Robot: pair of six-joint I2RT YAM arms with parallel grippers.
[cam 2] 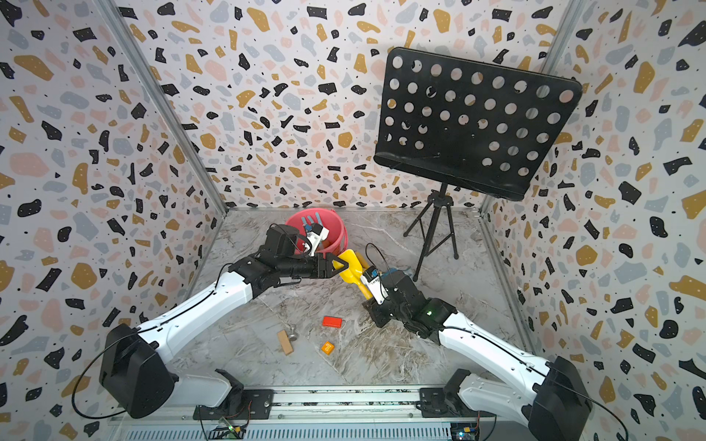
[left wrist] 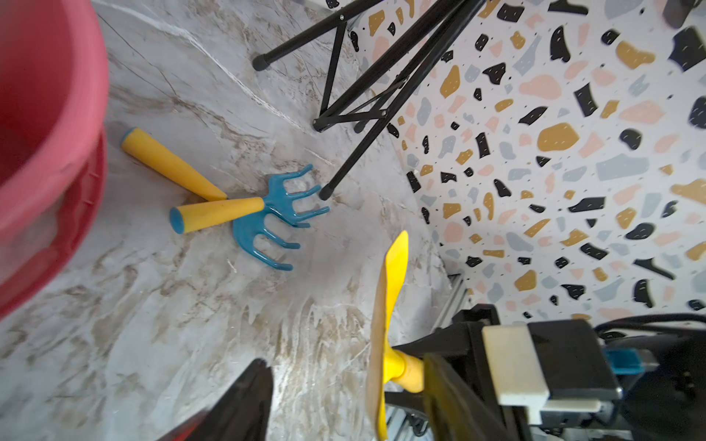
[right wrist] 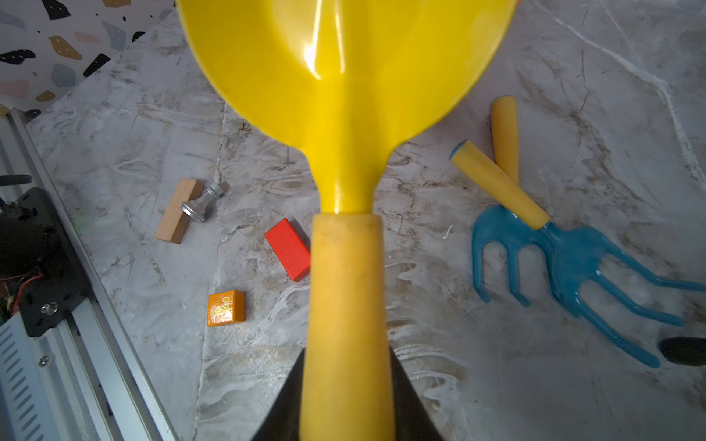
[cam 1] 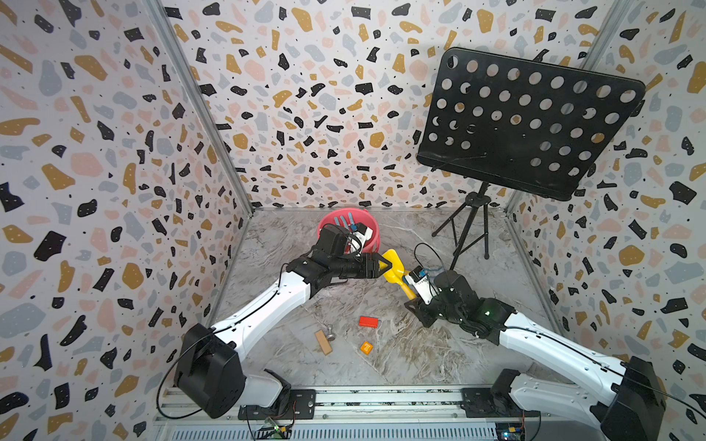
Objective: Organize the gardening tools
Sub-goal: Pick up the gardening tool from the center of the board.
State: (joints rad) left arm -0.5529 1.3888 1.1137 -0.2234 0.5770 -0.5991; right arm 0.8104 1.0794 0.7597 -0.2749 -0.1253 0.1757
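Note:
My right gripper is holding the handle and the red bucket (cam 2: 336,229) is on my left gripper's side, so next my left gripper closes on the yellow scoop's blade (cam 2: 353,262) before my right gripper lets go of the handle.
My right gripper (cam 1: 412,297) (right wrist: 345,401) is shut on the handle of the yellow scoop (cam 1: 395,267) (cam 2: 353,267) (right wrist: 344,76) and holds it off the table, with the blade toward the red bucket (cam 1: 324,223) (left wrist: 49,114). My left gripper (cam 1: 386,263) (left wrist: 347,366) is open, its fingers on either side of the scoop's blade (left wrist: 389,305). One finger still stands clear of the blade. A light-blue fork (cam 1: 342,221) (cam 2: 310,220) lies in the bucket. Two darker blue rakes (left wrist: 267,229) (right wrist: 565,259) lie crossed on the table near the tripod foot.
A black music stand (cam 1: 527,122) on a tripod (cam 1: 470,229) stands at the back right. A red block (cam 1: 368,322), an orange block (cam 1: 366,348), a wooden block (cam 1: 323,342) and a metal knob (cam 1: 329,333) lie at the front middle.

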